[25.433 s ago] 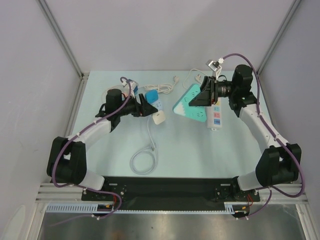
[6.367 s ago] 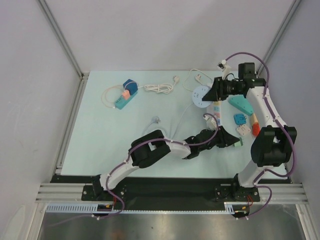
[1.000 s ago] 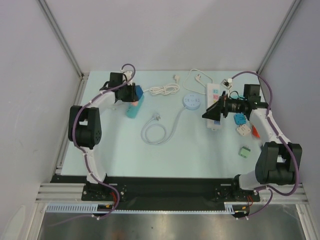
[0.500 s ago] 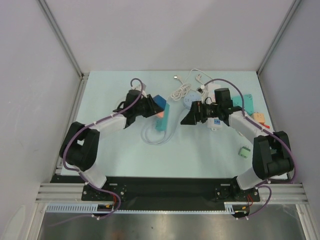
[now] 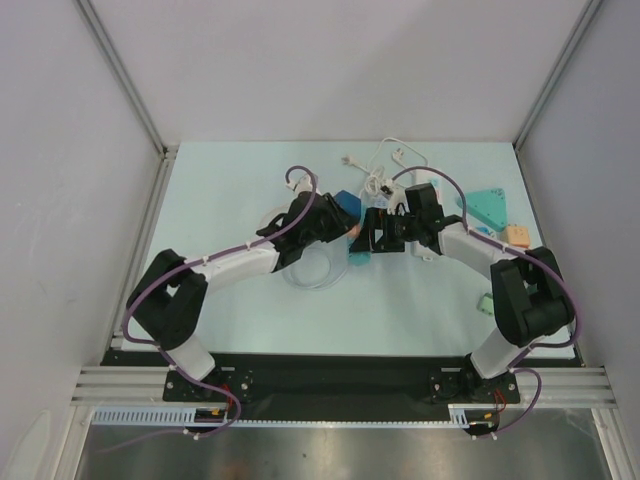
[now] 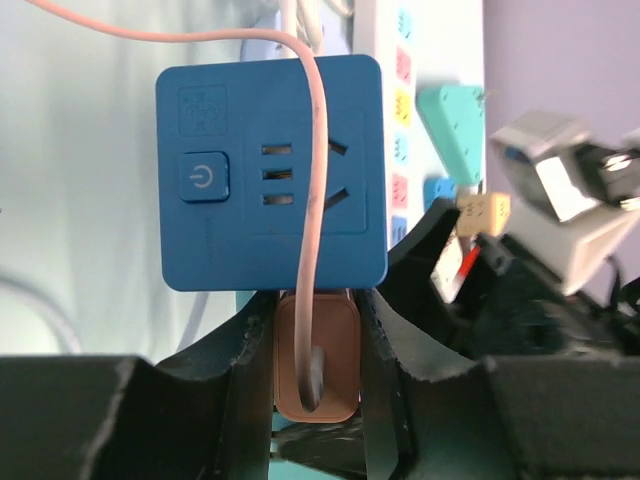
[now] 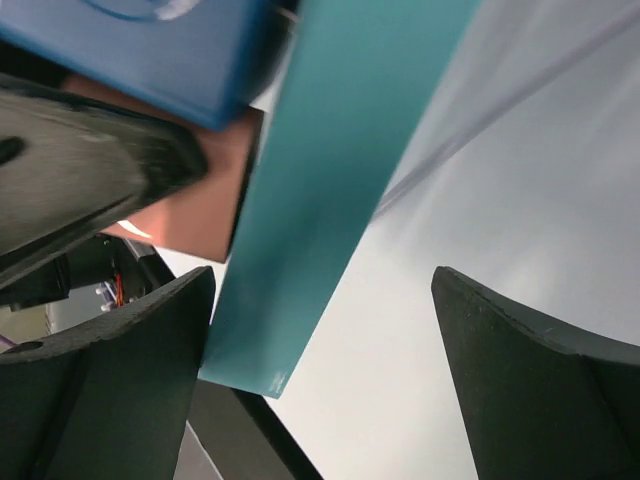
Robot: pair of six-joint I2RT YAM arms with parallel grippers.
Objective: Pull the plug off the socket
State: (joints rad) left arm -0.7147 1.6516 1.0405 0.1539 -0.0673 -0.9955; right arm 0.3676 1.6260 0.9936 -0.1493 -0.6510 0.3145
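Observation:
My right gripper should line up and clamp the strip's end (image 5: 359, 258) before my left gripper pulls the plug, because the teal strip (image 7: 318, 190) sits slanted and off-centre in my open right gripper.
In the left wrist view a pink plug (image 6: 315, 365) sits pinched between my left gripper's (image 6: 314, 372) fingers, its pink cable (image 6: 312, 180) running up across a blue cube socket (image 6: 270, 170). From above, my left gripper (image 5: 340, 222) holds this bundle at the table's centre, with the blue cube (image 5: 347, 203) on top and the teal socket strip (image 5: 357, 252) below. My right gripper (image 5: 372, 232) faces it from the right. In the right wrist view the teal strip (image 7: 340, 180) slants between my right gripper's (image 7: 320, 290) wide-open fingers, close to the left finger (image 7: 120, 380); the plug (image 7: 190, 200) shows beside it.
A white cable loop (image 5: 310, 270) lies under the left arm. White cords (image 5: 380, 165) are bunched at the back. A teal triangular socket (image 5: 487, 208), an orange adapter (image 5: 517, 235) and a green adapter (image 5: 487, 303) lie to the right. A white strip (image 6: 385, 100) lies beyond the cube.
Both arms have come together at the table's centre. The left carried the plug, cube and teal strip rightward; the right gripper moved left until the strip's end stood between its fingers.

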